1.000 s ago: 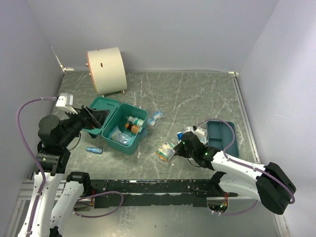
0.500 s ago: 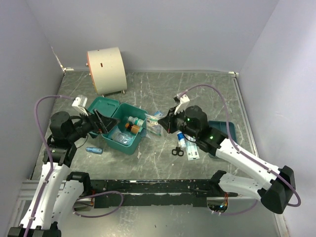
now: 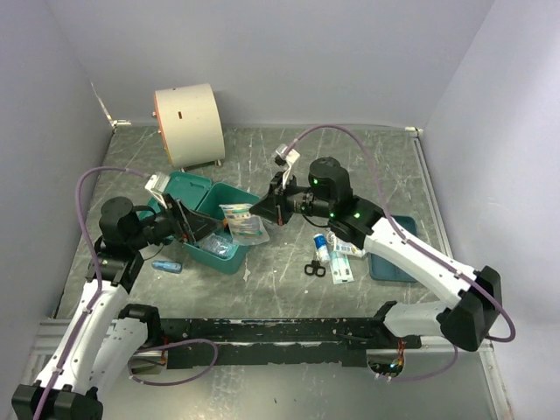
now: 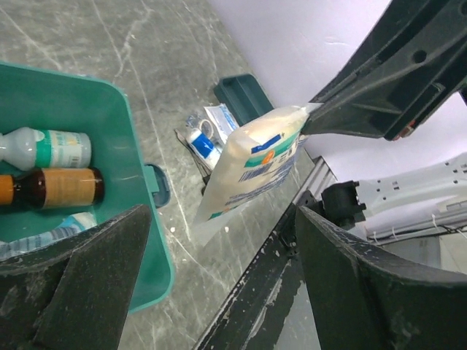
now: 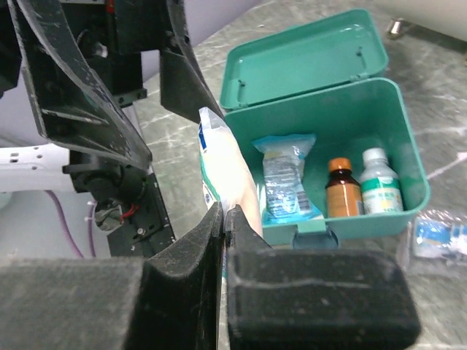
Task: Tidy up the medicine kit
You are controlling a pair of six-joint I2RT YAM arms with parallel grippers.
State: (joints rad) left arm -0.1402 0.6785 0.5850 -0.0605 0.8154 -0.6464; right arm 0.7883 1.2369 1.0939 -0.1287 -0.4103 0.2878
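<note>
My left gripper should hold the pouch at its loose end while my right gripper, which has it hanging slanted from one corner, takes a better grip.
The medicine kit is a teal box standing open at centre left, its lid tipped back. Inside it the right wrist view shows a brown bottle, a white bottle and a clear blue packet. My right gripper is shut on a white pouch with blue and green print, held above the kit's front right edge; the pouch also shows in the right wrist view and the left wrist view. My left gripper is open and empty beside the kit's left side.
A cream drum stands at the back left. A shallow blue tray lies at the right. Black scissors, a small bottle and a flat carton lie between tray and kit. A blue tube lies in front of the kit.
My right arm has swung left from the tray area, holding the white pouch, and now holds it over the kit. My left gripper has shifted closer to the kit.
</note>
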